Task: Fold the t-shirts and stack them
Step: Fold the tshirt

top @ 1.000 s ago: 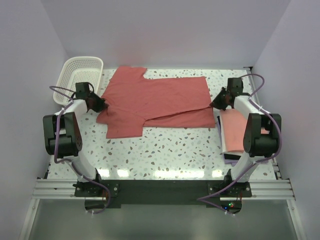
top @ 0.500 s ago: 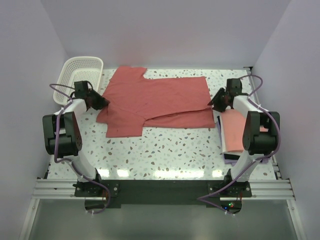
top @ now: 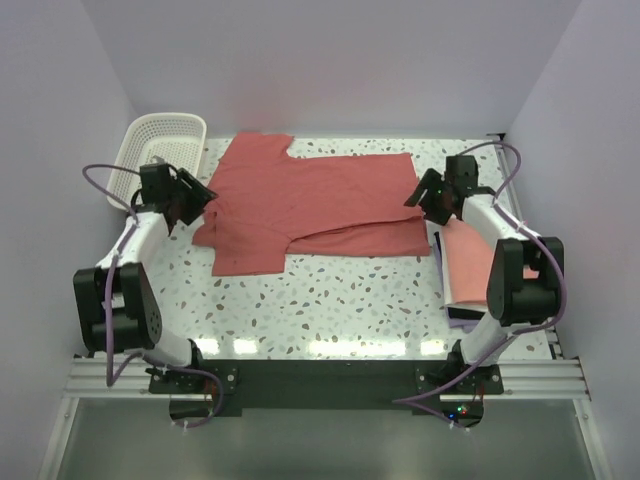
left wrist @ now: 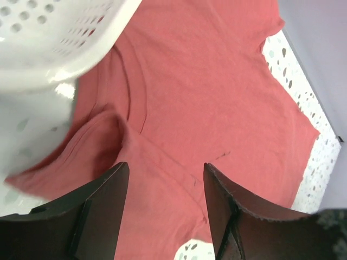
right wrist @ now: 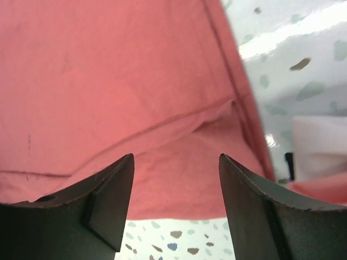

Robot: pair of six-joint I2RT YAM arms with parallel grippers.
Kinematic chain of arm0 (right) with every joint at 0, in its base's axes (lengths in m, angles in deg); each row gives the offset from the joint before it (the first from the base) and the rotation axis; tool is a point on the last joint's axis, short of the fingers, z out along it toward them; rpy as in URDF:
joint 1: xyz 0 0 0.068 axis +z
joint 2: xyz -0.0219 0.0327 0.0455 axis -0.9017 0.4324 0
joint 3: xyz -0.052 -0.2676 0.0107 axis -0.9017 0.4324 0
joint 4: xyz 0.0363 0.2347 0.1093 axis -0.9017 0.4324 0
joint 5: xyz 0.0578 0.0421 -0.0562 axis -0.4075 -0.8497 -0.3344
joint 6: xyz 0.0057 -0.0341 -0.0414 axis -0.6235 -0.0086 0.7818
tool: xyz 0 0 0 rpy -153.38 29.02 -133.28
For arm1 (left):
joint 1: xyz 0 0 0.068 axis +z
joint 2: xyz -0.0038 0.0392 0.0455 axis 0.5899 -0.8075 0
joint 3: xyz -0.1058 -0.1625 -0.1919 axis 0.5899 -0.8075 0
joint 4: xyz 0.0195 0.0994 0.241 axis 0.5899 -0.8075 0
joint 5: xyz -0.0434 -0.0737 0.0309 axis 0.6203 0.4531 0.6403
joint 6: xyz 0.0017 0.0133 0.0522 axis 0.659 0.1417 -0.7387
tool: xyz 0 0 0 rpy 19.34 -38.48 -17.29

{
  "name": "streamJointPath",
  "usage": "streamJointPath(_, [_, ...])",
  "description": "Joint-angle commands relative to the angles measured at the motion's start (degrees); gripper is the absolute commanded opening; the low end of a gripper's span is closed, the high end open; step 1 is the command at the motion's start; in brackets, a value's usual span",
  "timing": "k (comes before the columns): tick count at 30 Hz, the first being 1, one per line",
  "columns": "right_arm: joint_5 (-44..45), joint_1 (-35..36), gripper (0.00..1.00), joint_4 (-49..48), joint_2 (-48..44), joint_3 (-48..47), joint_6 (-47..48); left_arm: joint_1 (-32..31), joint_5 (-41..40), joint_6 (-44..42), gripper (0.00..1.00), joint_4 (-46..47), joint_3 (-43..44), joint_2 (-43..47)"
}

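My gripper will fold the sleeve [top: 250, 261] back over the dusty red t-shirt, and the sleeve will stay there because it sticks out loose past the folded near edge [top: 350, 253].
A dusty red t-shirt [top: 320, 200] lies spread across the middle of the table, its near long edge folded over and one sleeve sticking out at the front left. My left gripper [top: 203, 200] hovers open over the shirt's left end, and in the left wrist view [left wrist: 166, 165] red cloth [left wrist: 206, 92] and a bit of speckled table show between its fingers. My right gripper [top: 417, 196] is open above the shirt's right end; the right wrist view [right wrist: 176, 157] has the hem [right wrist: 108, 81] lying flat below it. A folded salmon pink t-shirt [top: 468, 262] rests at the right, under the right arm.
A white lattice basket [top: 160, 148] stands at the back left corner, close to my left gripper, and its rim [left wrist: 49, 38] fills the top left of the left wrist view. Something dark [top: 462, 316] pokes out under the pink shirt. White walls close in the table on three sides.
Both grippers went from shut to open, letting go of the red shirt's ends. They lifted slightly off the cloth; the left arm swung outward. The shirt stays flat.
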Motion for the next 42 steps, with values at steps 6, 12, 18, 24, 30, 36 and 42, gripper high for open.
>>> streamJointPath(6, [1.97,8.25,0.66,-1.8,-11.98,9.37,2.29,-7.76,-21.25,5.24,0.55,-6.97,-22.85,21.53])
streamJointPath(12, [2.14,11.85,0.66,-2.5,-17.08,13.86,2.38,-8.82,-23.55,7.1,0.51,-6.27,-32.72,28.66])
streamJointPath(18, [1.18,13.96,0.65,-4.08,-20.51,16.68,1.32,-10.22,-24.26,6.23,0.52,-3.99,-32.92,24.37])
streamJointPath(24, [1.27,14.06,0.64,-3.91,-21.57,17.38,1.41,-10.84,-27.59,5.43,0.51,-2.84,-31.16,20.5])
streamJointPath(30, [1.0,14.06,0.64,-4.17,-21.75,17.82,0.97,-13.47,-30.94,4.99,0.46,-2.75,-31.85,18.56])
streamJointPath(36, [0.56,14.14,0.63,-4.61,-22.01,18.0,0.62,-14.53,-30.94,4.47,0.38,-2.14,-31.69,17.5])
streamJointPath(42, [0.74,14.14,0.63,-4.26,-22.71,18.08,0.7,-15.06,-28.66,2.98,0.18,-1.61,-28.53,16.1])
